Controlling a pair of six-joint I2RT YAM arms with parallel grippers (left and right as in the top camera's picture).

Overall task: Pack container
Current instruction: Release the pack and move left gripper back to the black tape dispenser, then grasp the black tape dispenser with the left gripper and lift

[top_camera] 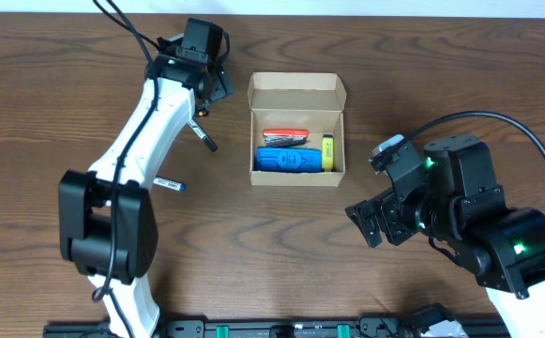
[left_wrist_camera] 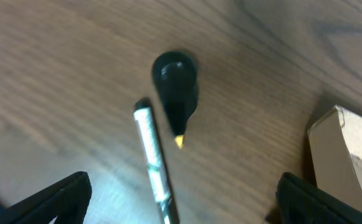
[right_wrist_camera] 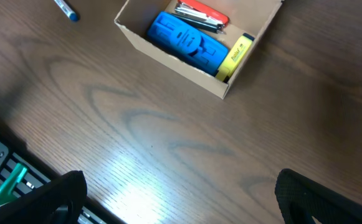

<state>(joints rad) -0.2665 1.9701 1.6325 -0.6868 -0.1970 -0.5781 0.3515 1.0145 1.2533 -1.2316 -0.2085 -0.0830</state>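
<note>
The black tape dispenser's thick end (left_wrist_camera: 174, 70) is clear of the silver pen (left_wrist_camera: 152, 149), so the robot's left gripper should keep moving down over the tape dispenser's thick end until its fingers are on either side of it.
The container (top_camera: 296, 176) is a small tan cardboard box in the middle of the table, its flap lid open toward the back. It holds a red multi-tool (top_camera: 286, 138), a blue case (top_camera: 288, 161) and a yellow highlighter (top_camera: 328, 152). My left gripper (top_camera: 212, 87) is open and empty, left of the box's back corner, over a black tape dispenser with a yellow tip (left_wrist_camera: 176, 87) and a silver pen (left_wrist_camera: 154, 158). My right gripper (top_camera: 366, 222) is open and empty, right of and nearer than the box. The right wrist view shows the box (right_wrist_camera: 168, 59) and its contents.
A small blue-capped item (top_camera: 169, 184) lies on the wood to the left of the box; it also shows in the right wrist view (right_wrist_camera: 65, 9). The box's corner (left_wrist_camera: 339, 149) is at the right of the left wrist view. A black rail (top_camera: 291, 329) runs along the front edge.
</note>
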